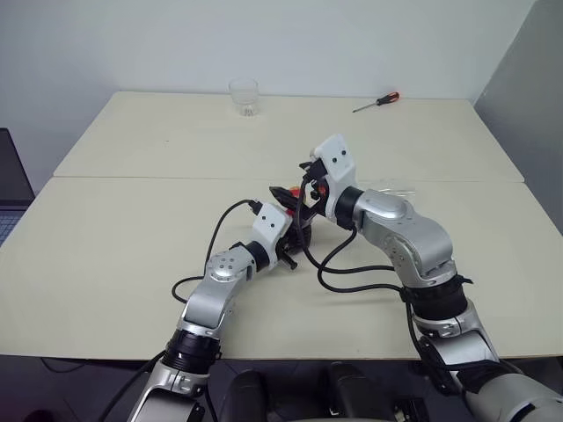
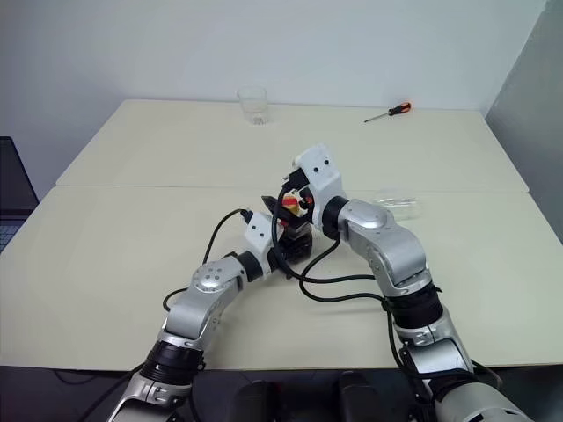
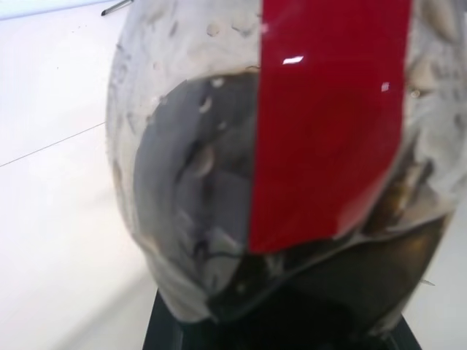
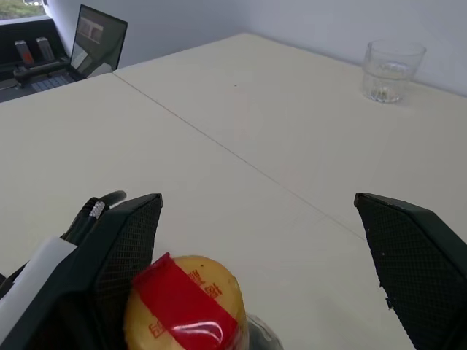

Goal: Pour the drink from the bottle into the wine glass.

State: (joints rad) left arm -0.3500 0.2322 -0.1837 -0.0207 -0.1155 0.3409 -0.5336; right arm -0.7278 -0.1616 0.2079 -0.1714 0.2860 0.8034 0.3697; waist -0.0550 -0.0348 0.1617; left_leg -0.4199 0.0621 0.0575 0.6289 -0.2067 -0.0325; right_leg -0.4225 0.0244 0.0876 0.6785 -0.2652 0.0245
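The red strip's end point(image 4: 163, 262) is sticking out loose at the cap's edge point(image 4: 186, 302). I expect the cap to come off whole with the red strip when I raise it.
In the middle of the table my left gripper point(image 1: 288, 239) is shut on the bottle point(image 2: 294, 237), holding it upright by its round body. The left wrist view has the bottle's red label strip point(image 3: 328, 124) close up, with the dark drink point(image 3: 372, 277) low in the clear body. My right gripper point(image 4: 257, 211) is open just above the bottle's yellow cap with its red strip point(image 4: 186, 306), one finger on each side and neither touching. A clear glass object point(image 2: 398, 204), apparently the wine glass, lies flat on the table to the right of my right arm.
A short clear tumbler point(image 1: 244, 97) stands at the table's far edge. A red-handled screwdriver point(image 1: 376, 103) lies at the far right. A seam point(image 1: 176, 178) runs across the table. A laptop point(image 4: 98, 38) sits on a desk off to the left.
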